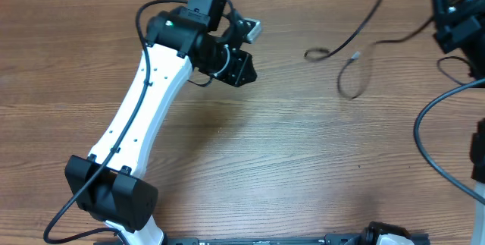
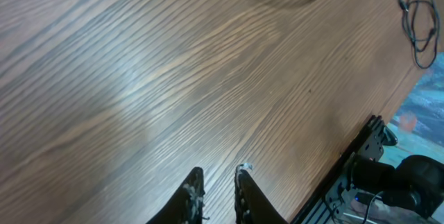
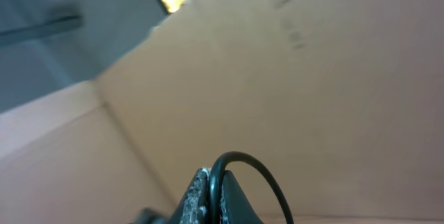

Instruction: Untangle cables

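My right gripper should keep pulling the black cable (image 3: 240, 156) away until the curled end (image 1: 316, 54) and the pale plug are both clear, then let go. The two trail apart over open wood.
Thin black cable hangs in the air over the wooden table (image 1: 288, 161) in the overhead view, held by my right gripper. One cable (image 1: 356, 32) runs from the top edge down to a small curl at its end. A second cable (image 1: 350, 78) with a pale plug bends into a hook beside it. My left gripper (image 1: 244, 69) hovers left of them, well apart. In the left wrist view its fingers (image 2: 246, 195) stand slightly open over bare wood with nothing between them. My right gripper (image 3: 214, 182) points up at a cardboard surface and is shut on a black cable (image 3: 258, 172) that arcs out of its tips.
The right arm (image 1: 457, 14) fills the top right corner, and its thick black cable (image 1: 424, 131) sweeps down the right side. A dark cable arc (image 2: 291, 1) and thin loops (image 2: 416, 23) show near the table's edge. A robot base (image 2: 388, 182) sits beyond that edge.
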`<state>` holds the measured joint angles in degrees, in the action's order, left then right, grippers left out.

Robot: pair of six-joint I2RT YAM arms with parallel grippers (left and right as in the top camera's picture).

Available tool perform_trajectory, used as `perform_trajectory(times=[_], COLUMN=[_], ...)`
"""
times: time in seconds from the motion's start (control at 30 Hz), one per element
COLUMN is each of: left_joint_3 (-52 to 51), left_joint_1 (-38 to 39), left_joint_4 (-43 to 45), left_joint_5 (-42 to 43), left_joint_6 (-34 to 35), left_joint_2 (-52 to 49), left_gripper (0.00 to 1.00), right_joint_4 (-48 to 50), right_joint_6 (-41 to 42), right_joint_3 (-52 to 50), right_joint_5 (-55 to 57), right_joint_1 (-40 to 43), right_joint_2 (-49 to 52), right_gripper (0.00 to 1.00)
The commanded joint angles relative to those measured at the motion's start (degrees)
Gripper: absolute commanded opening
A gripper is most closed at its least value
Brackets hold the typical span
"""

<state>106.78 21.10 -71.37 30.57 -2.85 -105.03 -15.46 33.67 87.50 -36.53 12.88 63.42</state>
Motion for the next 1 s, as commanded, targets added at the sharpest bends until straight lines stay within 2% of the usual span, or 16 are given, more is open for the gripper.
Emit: perform_trajectory(times=[0.0, 0.17, 0.4, 0.63, 0.73, 0.87, 0.9, 0.93, 0.97], left_joint_3=[-0.31, -0.28, -0.24, -0.13, -0.13, -0.13, -0.13, -0.13, -0.13], left_joint_1=[-0.09, -0.04, -0.09, -0.02, -0.02, 0.52, 0.79, 1.11, 1.49], left_joint_4=[-1.64, -6.10, -10.95, -10.86, -10.47, -9.99, -9.94, -9.94, -9.97], left_joint_5=[-0.57, -0.74, -0.98, 0.33, 1.44, 2.05, 2.19, 2.32, 2.29], left_joint_6=[0.72, 0.68, -1.42, -1.18, -1.11, -0.09, -0.07, -0.04, 0.22], left_joint_2=[-0.42, -0.39, -0.17, -0.07, -0.07, -0.07, -0.07, -0.07, -0.07], left_gripper=[0.18, 0.18, 0.17, 0.17, 0.18, 0.18, 0.18, 0.18, 0.18], right_joint_4=[-1.57, -4.20, -3.52, 0.66, 4.48, 8.46, 9.25, 9.92, 10.25], right_joint_6=[-6.73, -12.11, -26.99, -41.20, -43.21, -43.15, -43.06, -42.64, -42.51], right_joint_3=[1.88, 1.88, 1.88, 1.88, 1.88, 1.88, 1.88, 1.88, 1.88], right_joint_5=[3.30, 13.84, 23.54, 44.68, 52.48, 56.48, 57.72, 59.36, 60.37], right_joint_1=[5.35, 10.95, 16.96, 26.21, 31.52, 38.10, 39.34, 40.33, 40.96], right_joint_2=[-0.22, 2.80, 10.86, 17.70, 20.31, 23.30, 23.89, 24.44, 24.94], right_gripper=[0.04, 0.04, 0.04, 0.04, 0.04, 0.04, 0.07, 0.33, 0.98])
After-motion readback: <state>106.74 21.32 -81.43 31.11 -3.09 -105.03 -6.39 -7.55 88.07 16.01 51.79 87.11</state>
